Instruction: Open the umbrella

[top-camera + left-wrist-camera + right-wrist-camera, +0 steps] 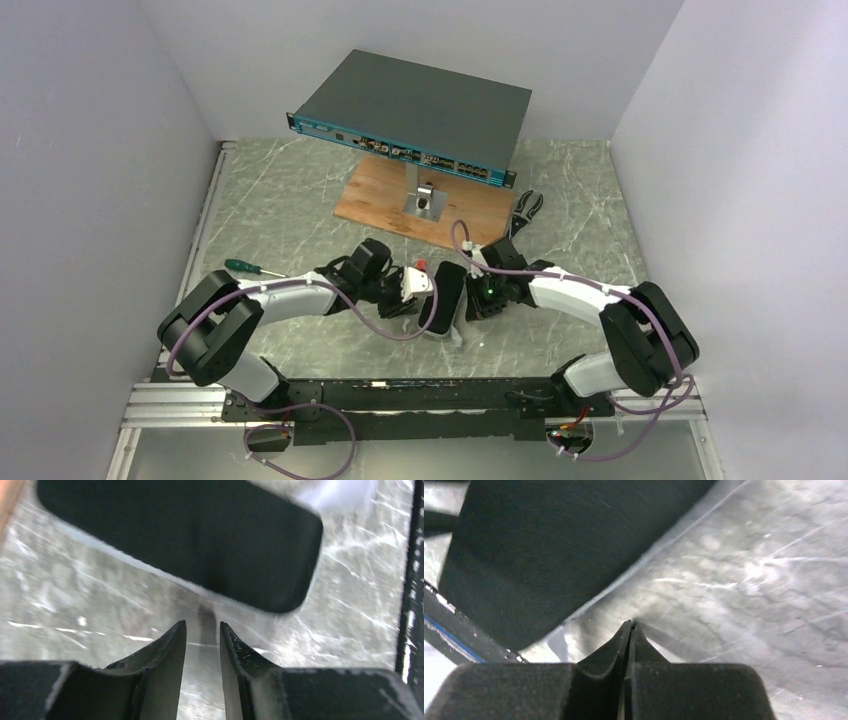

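The fingers of the robot's right gripper are closed beside the loose case (445,293), so the right gripper should open and grip the case's strap end (440,327) to keep the case still.
The umbrella shows only as its dark oval capsule case (443,298), lying on the marble table between my two grippers. The tan canopy, shaft and handle are hidden. The case fills the top of the left wrist view (190,540) and the upper left of the right wrist view (549,550). My left gripper (422,292) is just left of the case, its jaws (201,626) a narrow gap apart with nothing between them. My right gripper (468,302) is just right of the case, its jaws (630,625) shut and empty above the table.
A grey-teal network switch (415,115) stands on a post over a wooden board (370,200) at the back. A green-handled screwdriver (243,267) lies to the left and black pliers (525,208) to the back right. White walls close in both sides.
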